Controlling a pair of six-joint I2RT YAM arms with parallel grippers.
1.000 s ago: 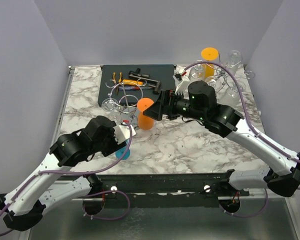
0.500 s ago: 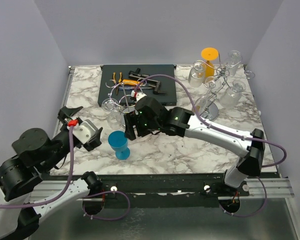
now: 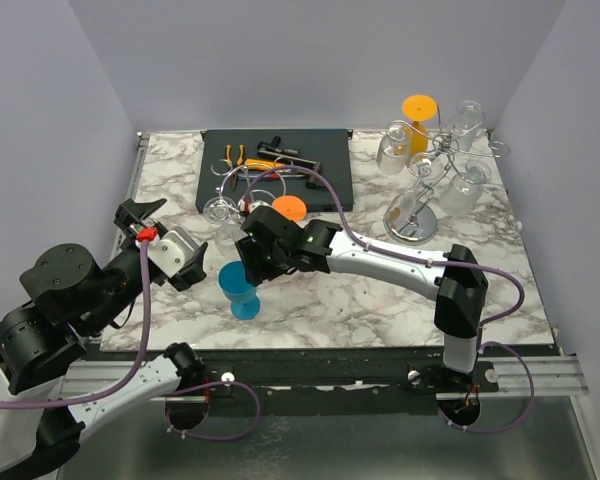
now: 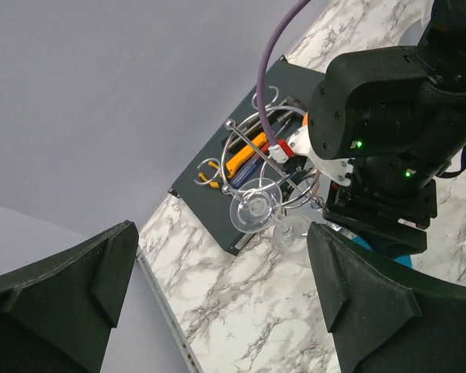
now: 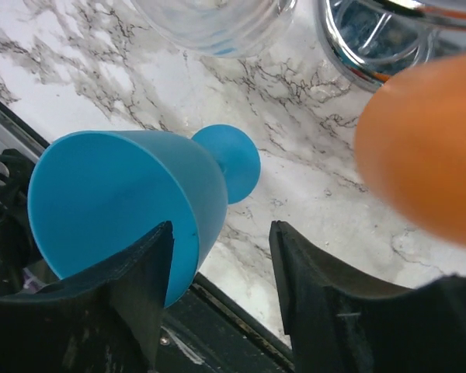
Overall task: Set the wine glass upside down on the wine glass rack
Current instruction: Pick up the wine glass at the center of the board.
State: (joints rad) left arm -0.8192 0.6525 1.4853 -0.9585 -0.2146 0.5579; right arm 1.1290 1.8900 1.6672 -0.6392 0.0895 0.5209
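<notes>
The blue wine glass stands upright, its rim (image 3: 236, 268) at my right gripper. That gripper should lift and tilt it to offer its foot (image 3: 245, 310) to my left gripper.
A blue wine glass (image 3: 242, 290) stands upright on the marble near the front edge. My right gripper (image 3: 248, 262) hovers just above it. In the right wrist view its jaws are open (image 5: 221, 233), the blue bowl (image 5: 116, 202) lies against the left finger, and the gap beside it is bare. An orange glass (image 3: 289, 208) sits foot up at the wire rack (image 3: 248, 190), next to clear glasses. My left gripper (image 3: 165, 243) is raised at the left, wide open and empty (image 4: 224, 229), facing the rack (image 4: 256, 155).
A dark tool tray (image 3: 275, 165) with pliers lies behind the rack. A second chrome rack (image 3: 420, 195) at the back right carries clear glasses and an orange one (image 3: 418, 108). The table's front rail (image 3: 380, 355) runs close to the blue glass.
My right gripper left the orange glass at the rack, came down over the blue glass, and its jaws narrowed. My left arm pulled back to the left from the blue glass and opened wide.
</notes>
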